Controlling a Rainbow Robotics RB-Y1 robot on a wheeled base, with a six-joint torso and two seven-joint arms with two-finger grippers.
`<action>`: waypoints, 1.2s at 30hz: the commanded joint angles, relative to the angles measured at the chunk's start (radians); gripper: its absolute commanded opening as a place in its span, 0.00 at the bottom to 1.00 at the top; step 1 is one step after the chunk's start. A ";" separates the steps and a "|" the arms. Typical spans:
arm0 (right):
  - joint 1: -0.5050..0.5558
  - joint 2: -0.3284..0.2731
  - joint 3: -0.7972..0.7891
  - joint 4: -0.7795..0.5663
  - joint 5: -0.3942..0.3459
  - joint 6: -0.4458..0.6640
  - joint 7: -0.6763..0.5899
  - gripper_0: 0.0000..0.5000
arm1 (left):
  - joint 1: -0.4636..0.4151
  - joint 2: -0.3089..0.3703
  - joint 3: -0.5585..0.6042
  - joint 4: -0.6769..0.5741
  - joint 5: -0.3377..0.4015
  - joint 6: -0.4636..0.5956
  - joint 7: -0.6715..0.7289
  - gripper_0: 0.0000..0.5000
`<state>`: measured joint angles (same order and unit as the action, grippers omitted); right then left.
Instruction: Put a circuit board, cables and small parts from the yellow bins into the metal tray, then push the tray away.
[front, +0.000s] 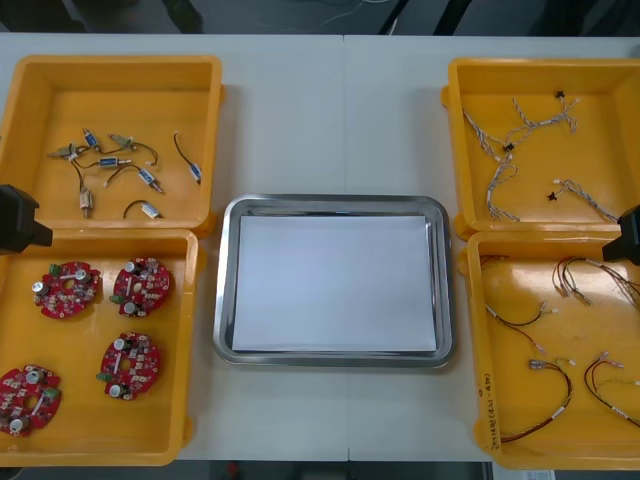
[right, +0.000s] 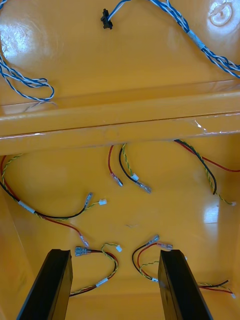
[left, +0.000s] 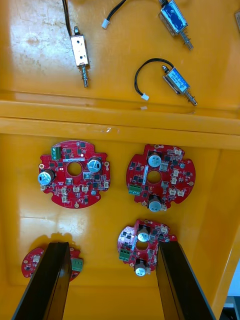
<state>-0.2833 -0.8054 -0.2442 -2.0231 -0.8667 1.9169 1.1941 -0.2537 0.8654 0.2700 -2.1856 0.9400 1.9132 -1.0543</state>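
Note:
The red, black and yellow strands of cable are held together by a white sleeve (front: 618, 411), so the whole red cable (front: 597, 386) will come along together when I pull one end of it.
The metal tray (front: 330, 204), white inside, lies in the middle of the table with nothing in it. Several round red circuit boards (front: 141, 285) lie in the near left yellow bin (front: 190, 330). My left gripper (left: 112, 247) hangs open above them, one circuit board (left: 144, 244) just ahead of its fingers. Small metal parts (front: 110, 160) lie in the far left bin. My right gripper (right: 115, 252) hangs open over the near right bin, above red and yellow cables (right: 102, 262). Twisted blue and white cables (front: 520, 140) lie in the far right bin.
The left arm (front: 16, 220) shows at the table's left edge and the right arm (front: 628, 238) at its right edge, each over the wall between two bins. Bare table runs beyond the tray (front: 330, 110) between the far bins.

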 joint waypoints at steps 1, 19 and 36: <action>0.012 -0.041 -0.029 -0.005 -0.006 0.003 0.047 1.00 | 0.014 0.043 0.029 -0.025 0.006 0.007 -0.064 1.00; 0.047 -0.017 -0.040 0.001 0.003 -0.001 0.044 1.00 | 0.033 0.026 0.020 -0.010 -0.004 0.007 -0.024 1.00; 0.208 -0.015 -0.064 -0.005 0.061 -0.133 0.038 1.00 | 0.157 0.026 0.092 -0.037 -0.010 0.007 0.077 1.00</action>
<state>-0.1299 -0.8053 -0.2647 -2.0212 -0.8149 1.8108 1.1940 -0.1396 0.8651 0.3205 -2.1871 0.9349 1.9132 -1.0539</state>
